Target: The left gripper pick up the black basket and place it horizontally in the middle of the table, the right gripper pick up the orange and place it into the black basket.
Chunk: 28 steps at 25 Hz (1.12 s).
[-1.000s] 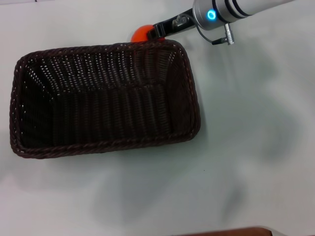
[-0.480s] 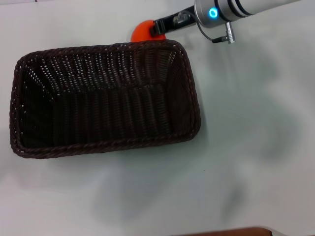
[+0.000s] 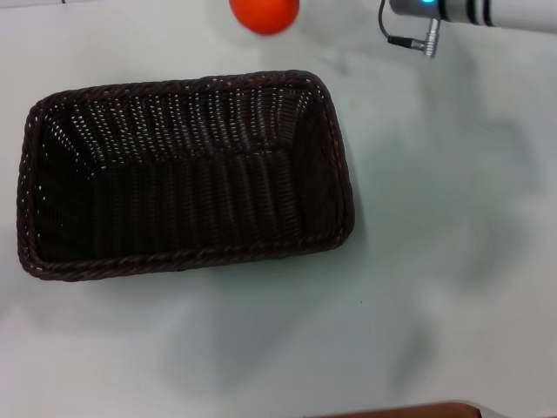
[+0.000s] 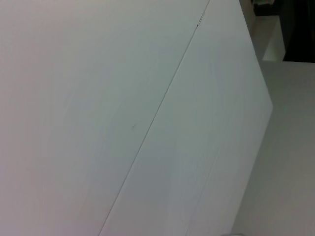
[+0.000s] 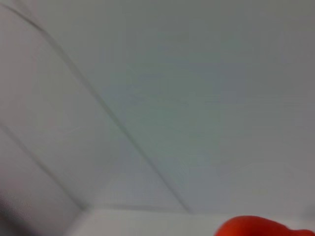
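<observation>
The orange (image 3: 265, 13) is high beyond the black basket's far rim, so my right gripper keeps going over the basket's rim and lets go above the basket's empty bottom (image 3: 198, 205).
The black basket (image 3: 183, 187) lies lengthwise on the white table (image 3: 435, 261), left of centre, and nothing is in it. The orange (image 3: 264, 13) hangs at the top edge of the head view, above and beyond the basket's far rim, off the table. It also shows at the edge of the right wrist view (image 5: 261, 227). My right arm's wrist (image 3: 426, 9) is at the top right, beside the orange; its fingers are cut off by the picture's edge. The left gripper is out of view; the left wrist view shows only bare table (image 4: 123, 123) and what lies beyond its edge.
A brown edge (image 3: 392, 411) runs along the near side of the table. White table surface lies to the right of and in front of the basket.
The right arm has moved up and away toward the top edge of the head view, and the orange has risen with it from behind the basket's far rim. The basket has not moved.
</observation>
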Each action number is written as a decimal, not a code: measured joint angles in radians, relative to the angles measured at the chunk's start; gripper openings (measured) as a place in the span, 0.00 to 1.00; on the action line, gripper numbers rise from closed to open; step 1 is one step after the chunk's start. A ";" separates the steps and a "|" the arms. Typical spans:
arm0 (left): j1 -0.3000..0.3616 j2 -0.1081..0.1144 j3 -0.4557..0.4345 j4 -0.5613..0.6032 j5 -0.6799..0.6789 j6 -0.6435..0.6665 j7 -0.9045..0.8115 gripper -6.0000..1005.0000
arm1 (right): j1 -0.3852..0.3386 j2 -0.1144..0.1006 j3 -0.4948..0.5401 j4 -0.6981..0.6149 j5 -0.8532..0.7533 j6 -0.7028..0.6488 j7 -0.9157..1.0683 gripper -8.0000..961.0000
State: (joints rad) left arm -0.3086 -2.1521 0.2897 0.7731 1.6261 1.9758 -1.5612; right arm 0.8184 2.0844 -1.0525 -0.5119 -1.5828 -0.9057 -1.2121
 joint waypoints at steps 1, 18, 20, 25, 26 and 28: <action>-0.001 0.000 0.000 0.000 0.000 0.000 0.000 0.70 | -0.016 0.000 0.003 -0.001 0.062 -0.058 -0.073 0.07; -0.027 -0.003 0.027 -0.027 0.002 -0.009 0.004 0.70 | -0.022 0.000 -0.173 -0.005 0.101 -0.513 -0.427 0.13; -0.028 -0.004 0.029 -0.030 0.002 -0.009 0.004 0.70 | -0.024 0.001 -0.179 -0.005 0.101 -0.512 -0.429 0.19; -0.028 -0.005 0.030 -0.043 0.002 -0.009 0.004 0.70 | -0.034 0.001 -0.178 -0.005 0.101 -0.508 -0.432 0.38; -0.028 -0.005 0.030 -0.045 0.002 -0.009 0.005 0.70 | -0.037 0.001 -0.173 -0.005 0.101 -0.508 -0.433 0.43; -0.028 -0.005 0.030 -0.051 0.000 -0.009 0.008 0.70 | -0.047 0.001 -0.160 -0.005 0.106 -0.507 -0.446 0.53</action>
State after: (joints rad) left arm -0.3369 -2.1568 0.3194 0.7224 1.6259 1.9664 -1.5530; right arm 0.7717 2.0853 -1.2129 -0.5170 -1.4764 -1.4123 -1.6581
